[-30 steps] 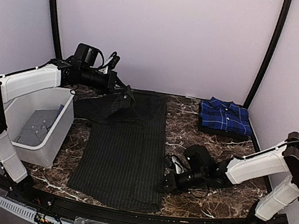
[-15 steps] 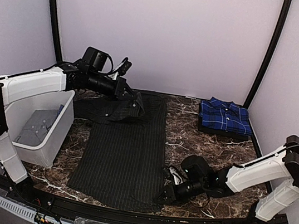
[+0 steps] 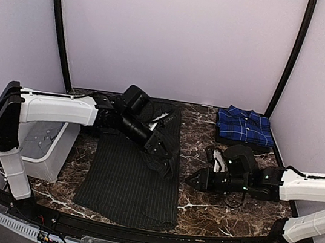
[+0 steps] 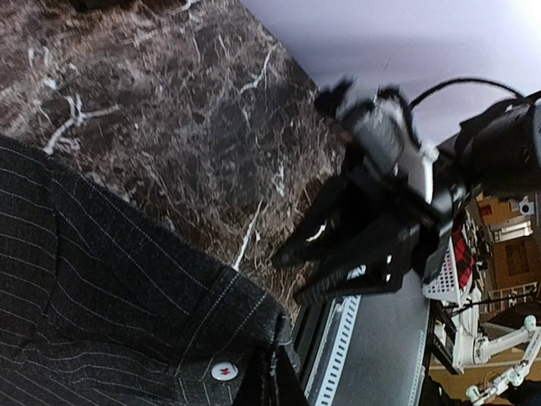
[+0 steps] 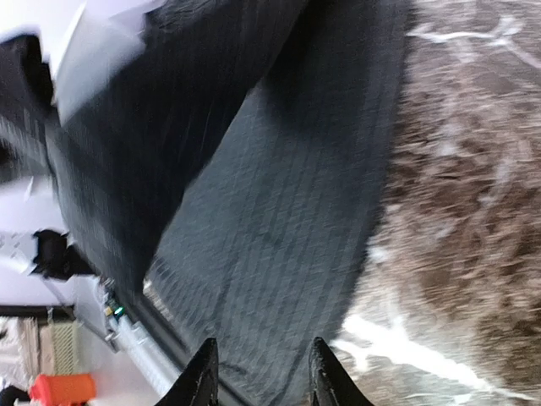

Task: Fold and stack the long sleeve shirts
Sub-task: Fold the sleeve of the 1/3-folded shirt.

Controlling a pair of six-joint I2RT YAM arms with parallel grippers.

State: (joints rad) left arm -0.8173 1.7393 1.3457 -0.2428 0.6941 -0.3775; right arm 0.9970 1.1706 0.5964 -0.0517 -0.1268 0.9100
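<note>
The black shirt lies (image 3: 95, 163) next to the white bin, so my left gripper should put down the cuff and help my right gripper pull the shirt toward open marble (image 3: 207, 211).
The black pinstriped long sleeve shirt (image 3: 131, 184) lies spread flat on the marble table, left of centre. My left gripper (image 3: 164, 157) reaches over its right half. It is shut on the shirt's buttoned cuff (image 4: 221, 355), pinched between the fingers at the bottom of the left wrist view (image 4: 272, 387), so the sleeve is drawn across the body. My right gripper (image 3: 190, 179) hovers open just off the shirt's right edge with nothing held; pinstriped cloth (image 5: 279, 220) shows beyond its fingertips (image 5: 206, 372). The blue-and-navy plaid shirt (image 3: 245, 127) lies folded at the back right.
A white plastic bin (image 3: 48, 150) stands at the left edge beside the left arm's base. Bare marble (image 3: 207, 146) runs between the black shirt and the plaid one. The two grippers are close together near the shirt's right edge.
The left arm has swung from the back left across the shirt to its right side, carrying the cuff and sleeve. The right gripper has opened wider and lifted back from the shirt's lower right edge.
</note>
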